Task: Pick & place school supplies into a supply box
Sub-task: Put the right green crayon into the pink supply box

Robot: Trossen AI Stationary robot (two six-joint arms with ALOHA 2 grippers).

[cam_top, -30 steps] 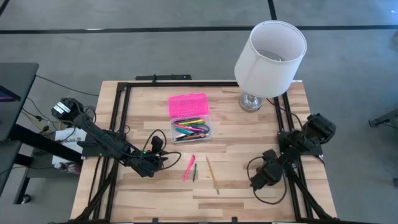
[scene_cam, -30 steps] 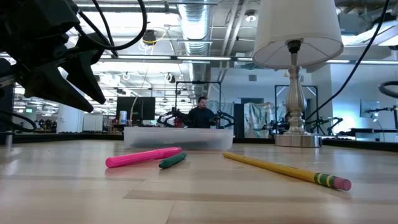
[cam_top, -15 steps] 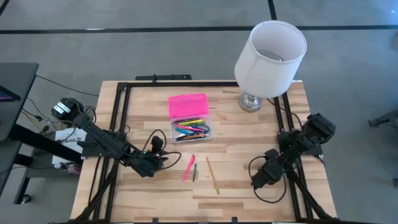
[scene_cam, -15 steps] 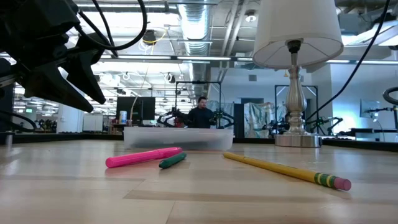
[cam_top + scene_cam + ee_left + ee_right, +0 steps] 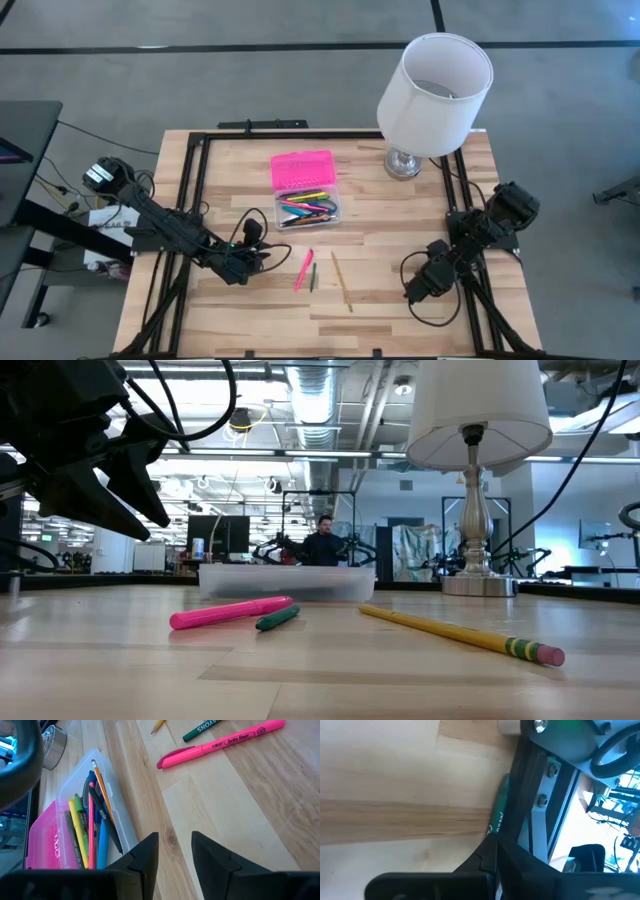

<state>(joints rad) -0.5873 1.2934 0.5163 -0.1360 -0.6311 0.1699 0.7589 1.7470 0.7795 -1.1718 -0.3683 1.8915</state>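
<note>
My right gripper's fingers are shut, and the green crayon (image 5: 501, 800) is close against the black rail. My right gripper should open its fingers and work one down along the rail side (image 5: 509, 814) before it grips.
The supply box (image 5: 305, 190) lies open mid-table, with its pink lid (image 5: 302, 169) on the far side and its clear base (image 5: 102, 820) holding several pens. A pink marker (image 5: 303, 270), a green crayon (image 5: 313, 277) and a yellow pencil (image 5: 342, 281) lie flat on the wood nearer the front; the low view shows them too. My left gripper (image 5: 175, 854) hovers left of them, open by a narrow gap and holding nothing. My right gripper (image 5: 495, 854) is shut, low beside the right frame rail. Another green crayon (image 5: 498, 815) lies along that rail, just ahead of its fingertips. My right gripper has its shut fingertips at the near end of the green crayon (image 5: 494, 832), which lies flat against the rail. I cannot tell whether they touch it.
A white-shaded lamp (image 5: 435, 85) stands on the far right of the table, its metal base (image 5: 478, 582) behind the pencil. Black frame rails (image 5: 196, 190) run along the left, right and far edges. A person sits in the room beyond the table.
My right arm has shifted slightly, and its cable loop now shows at the right edge of the low view. The left arm, the box and the loose marker, crayons and pencil have kept still.
</note>
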